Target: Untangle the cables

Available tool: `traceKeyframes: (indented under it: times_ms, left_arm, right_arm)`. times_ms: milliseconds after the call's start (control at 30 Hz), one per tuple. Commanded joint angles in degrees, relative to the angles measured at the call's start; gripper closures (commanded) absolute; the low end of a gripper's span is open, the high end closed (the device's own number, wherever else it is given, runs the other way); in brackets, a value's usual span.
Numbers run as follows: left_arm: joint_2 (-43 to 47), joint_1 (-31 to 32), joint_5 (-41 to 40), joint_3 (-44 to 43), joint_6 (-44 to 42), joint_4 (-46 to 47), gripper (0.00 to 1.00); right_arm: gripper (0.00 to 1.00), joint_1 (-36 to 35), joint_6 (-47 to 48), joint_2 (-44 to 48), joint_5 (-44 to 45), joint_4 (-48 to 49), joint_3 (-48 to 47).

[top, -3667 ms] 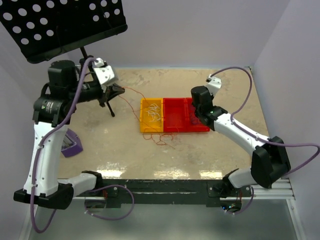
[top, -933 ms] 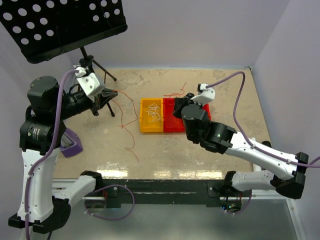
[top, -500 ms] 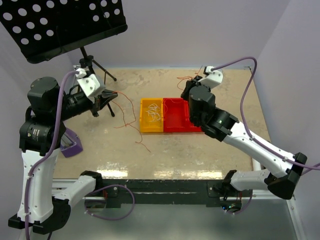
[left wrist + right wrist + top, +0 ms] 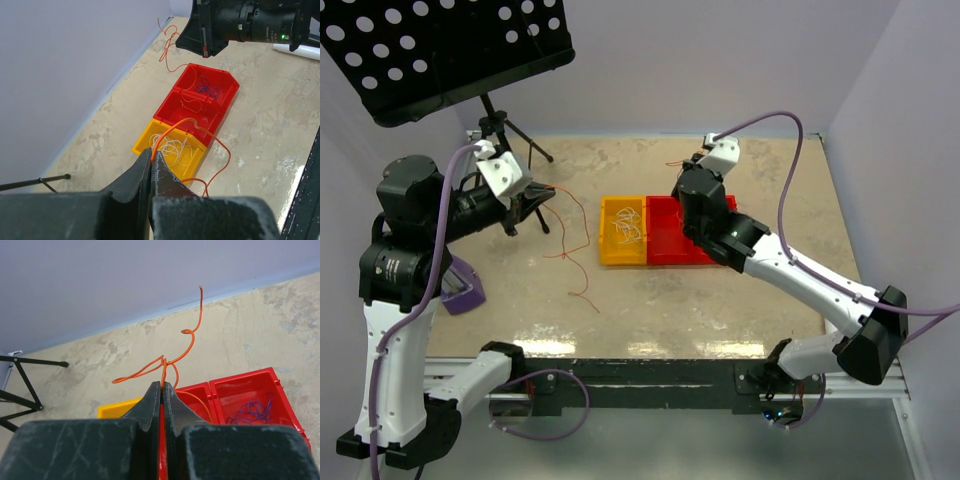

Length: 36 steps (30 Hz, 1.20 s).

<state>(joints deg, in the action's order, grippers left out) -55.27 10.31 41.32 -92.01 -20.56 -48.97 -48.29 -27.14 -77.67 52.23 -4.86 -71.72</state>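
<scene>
The cable's tail [image 4: 193,106] already hangs over the middle red bin [image 4: 665,236], so I carry on toward it with my right gripper and release the red-orange cable low inside.
My left gripper [image 4: 544,194] is shut on a red-orange cable [image 4: 586,228] and holds it above the table, left of the bins. The cable hangs down in loops, clear of the tabletop. In the left wrist view the gripper [image 4: 151,152] pinches this cable [image 4: 172,127], which arcs over the yellow bin [image 4: 142,145]. My right gripper [image 4: 683,180] is shut on another red-orange cable [image 4: 678,163], raised behind the red bins [image 4: 665,250]. The right wrist view shows the gripper [image 4: 162,385] pinching this curled cable [image 4: 191,340]. White cables [image 4: 170,145] lie in the yellow bin. Purple cables [image 4: 249,412] lie in the far red bin.
A black perforated music stand [image 4: 440,50] on a tripod [image 4: 508,135] stands at the back left. A purple object [image 4: 462,285] lies at the left edge. The tripod's legs [image 4: 22,385] show left of the bins. Side walls close in the table.
The right gripper has risen and moved back with its cable. The loose end of the left cable has swung in the air above the table. The left arm has shifted slightly left.
</scene>
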Motion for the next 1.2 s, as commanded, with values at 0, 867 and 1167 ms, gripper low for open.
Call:
traceKeyframes:
  times_ms: [0, 867, 1167]
  left_arm:
    - [0.2, 0.2, 1.0, 0.2, -0.3, 0.5, 1.00]
    - [0.8, 0.2, 1.5, 1.0, -0.4, 1.0, 1.00]
    - [0.0, 0.2, 2.7, 1.0, 0.3, 1.8, 1.00]
  right_arm:
    - [1.00, 1.1, 1.6, -1.3, -1.2, 4.0, 1.9]
    - [0.98, 5.5, -12.1, -22.5, -23.0, -0.3, 7.8]
    - [0.55, 6.7, -12.9, -15.8, -23.4, -3.4, 7.6]
